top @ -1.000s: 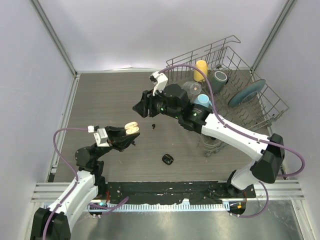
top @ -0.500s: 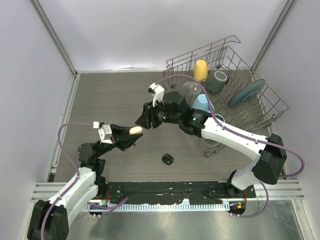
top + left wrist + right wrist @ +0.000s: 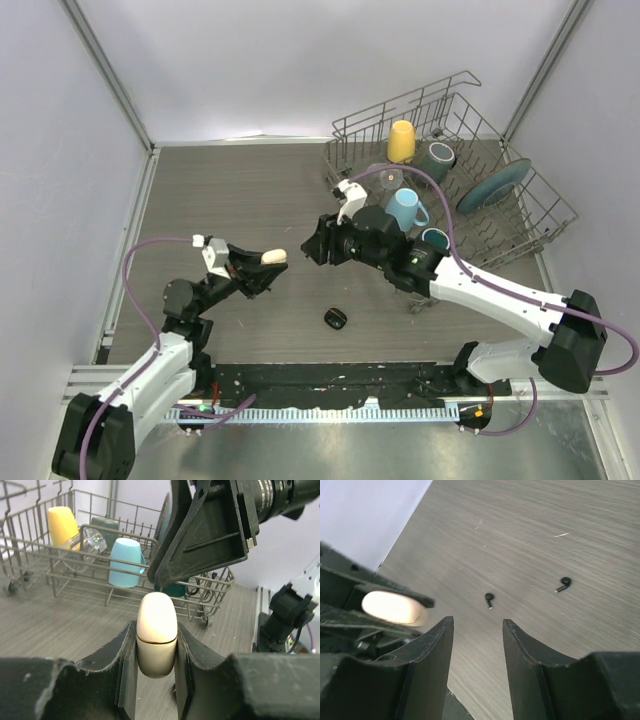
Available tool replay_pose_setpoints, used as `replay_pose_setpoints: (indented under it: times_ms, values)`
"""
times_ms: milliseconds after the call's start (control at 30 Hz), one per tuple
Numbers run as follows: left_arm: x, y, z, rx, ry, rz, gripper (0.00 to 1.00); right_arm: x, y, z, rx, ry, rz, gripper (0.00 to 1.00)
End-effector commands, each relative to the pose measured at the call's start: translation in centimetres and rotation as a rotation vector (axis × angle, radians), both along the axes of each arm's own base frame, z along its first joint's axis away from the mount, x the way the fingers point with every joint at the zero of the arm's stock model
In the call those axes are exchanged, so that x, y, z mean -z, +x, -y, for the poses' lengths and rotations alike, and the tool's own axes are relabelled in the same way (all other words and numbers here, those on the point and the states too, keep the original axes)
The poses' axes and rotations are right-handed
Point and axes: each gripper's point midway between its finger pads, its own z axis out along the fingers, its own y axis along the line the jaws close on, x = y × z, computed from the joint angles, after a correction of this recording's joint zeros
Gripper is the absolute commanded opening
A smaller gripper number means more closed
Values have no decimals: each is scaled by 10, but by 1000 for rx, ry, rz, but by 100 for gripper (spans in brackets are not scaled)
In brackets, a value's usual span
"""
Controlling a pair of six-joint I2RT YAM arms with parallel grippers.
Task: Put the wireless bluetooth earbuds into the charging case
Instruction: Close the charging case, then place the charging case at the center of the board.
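Observation:
I can see the cream-white charging case closed at its seam (image 3: 156, 641) and clear table (image 3: 531, 582) between the earbuds, so I keep lowering the case with my left gripper and let go of it there.
My left gripper (image 3: 156, 630) is shut on a cream-white charging case (image 3: 156, 630), gripped by its sides with the rounded lid up and the seam closed. From above, the charging case (image 3: 272, 257) is held over the table's left middle by the left gripper (image 3: 266, 262). My right gripper (image 3: 477, 622) is open and empty, hovering just right of the case (image 3: 390, 607). The right gripper (image 3: 310, 248) faces the left one. Two black earbuds (image 3: 489, 599) (image 3: 564, 583) lie on the table below it.
A small black case (image 3: 335, 319) lies on the table near the front middle. A wire dish rack (image 3: 545, 215) at the back right holds a yellow cup (image 3: 401, 141), a blue cup (image 3: 405, 209), a dark cup and a plate.
The right gripper came down to the cream case, then drew back to the right. The case showed two open halves a second ago and now looks closed. The left gripper has kept hold of it.

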Motion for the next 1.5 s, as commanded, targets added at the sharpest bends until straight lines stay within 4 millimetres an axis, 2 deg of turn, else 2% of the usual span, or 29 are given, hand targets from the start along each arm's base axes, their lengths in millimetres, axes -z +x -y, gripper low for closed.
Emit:
replay_pose_setpoints:
  times_ms: [0,33,67,100,200,267,300,333,367,400,433,500,567,600,633,733,967,1033,1233,1333,1467]
  values:
    - [25,14,-9,-109,-25,-326,0,-7,30,27,207,34,-8,49]
    - [33,16,-12,-136,-14,-391,0,-5,32,29,210,35,-17,49]
    - [31,26,-21,-219,-42,-441,0,0,33,29,209,30,-28,49]
    - [51,26,-26,-261,-17,-540,0,3,34,29,207,27,-36,49]
    - [64,32,-32,-317,-23,-612,0,9,34,25,184,25,-63,49]
    - [87,40,-35,-368,29,-741,0,10,33,20,162,29,-79,49]
    - [95,42,-33,-360,67,-781,0,10,34,19,157,30,-84,49]
    - [88,49,-30,-343,75,-791,0,11,33,18,151,31,-91,49]
    - [90,52,-29,-318,84,-826,0,9,32,16,143,37,-93,49]
    - [107,53,-21,-265,112,-917,0,9,31,16,139,37,-97,49]
    - [97,61,-16,-237,104,-923,0,8,32,16,138,39,-97,49]
    - [110,71,-13,-195,109,-1007,0,6,31,18,139,43,-94,49]
    - [102,87,-8,-165,83,-1008,0,5,30,19,144,47,-96,48]
    - [111,92,-7,-161,87,-1047,0,4,30,21,146,48,-97,48]
    - [104,100,-5,-155,85,-1036,0,2,30,22,148,51,-91,48]
    - [111,109,-1,-127,98,-1076,0,0,29,27,160,56,-86,48]
    - [152,115,-1,-153,134,-1200,0,-1,32,27,166,54,-83,48]
    - [161,114,-3,-165,141,-1224,5,0,32,25,159,51,-87,48]
    - [175,116,-8,-211,171,-1252,15,-2,33,23,157,54,-88,48]
    - [184,117,-12,-240,205,-1281,16,-3,33,23,153,51,-85,49]
    - [196,116,-15,-252,244,-1324,21,-2,33,27,166,46,-86,48]
